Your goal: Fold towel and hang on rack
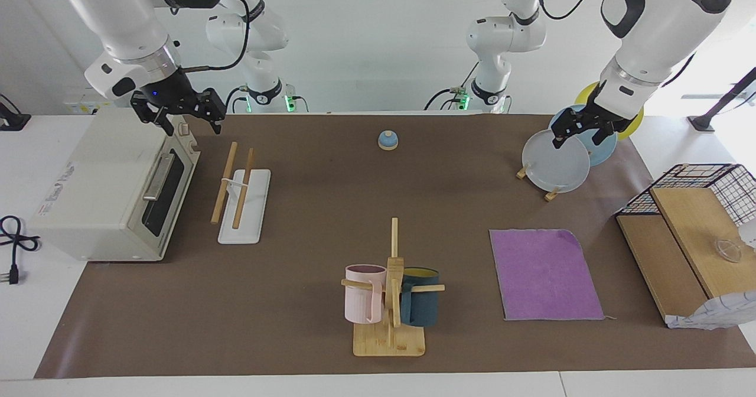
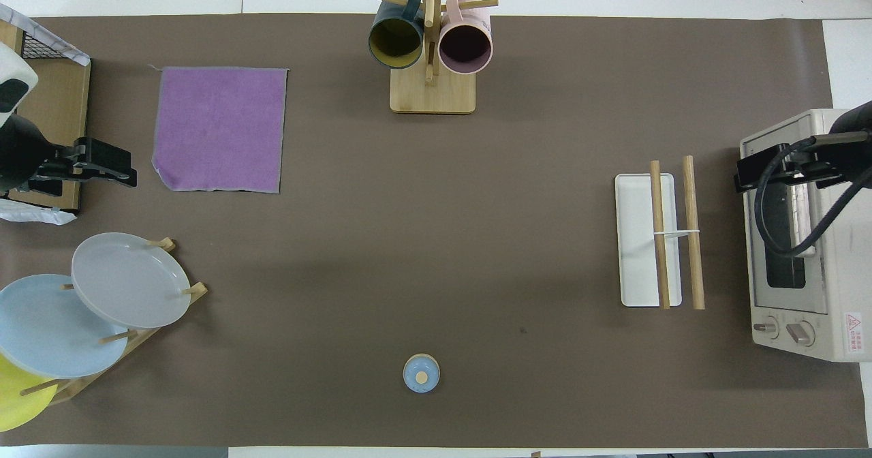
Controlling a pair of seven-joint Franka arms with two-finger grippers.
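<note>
My gripper will fold the purple towel point(image 2: 221, 129), which lies flat with a turned corner point(image 2: 163, 179). The towel will flop over limply and show a hidden grey bottom side.
The towel point(image 1: 543, 274) point(image 2: 218, 127) lies flat with its purple face up, toward the left arm's end of the table, with one corner slightly turned. The rack point(image 1: 255, 208) point(image 2: 637, 240) has two wooden rods on a white base. It stands toward the right arm's end, beside the toaster oven. My left gripper point(image 1: 582, 136) point(image 2: 122, 165) hangs open and empty over the plates in the facing view. It is apart from the towel. My right gripper point(image 1: 188, 123) point(image 2: 744, 175) hangs open and empty over the toaster oven's top edge.
A white toaster oven point(image 1: 112, 190) point(image 2: 790, 253) sits at the right arm's end. A bamboo mug stand point(image 1: 390, 341) with two mugs stands farther from the robots, mid-table. Plates on a wooden stand point(image 1: 558, 163), a wire basket and wooden boards point(image 1: 685, 237) fill the left arm's end, and a small blue bell sits mid-table.
</note>
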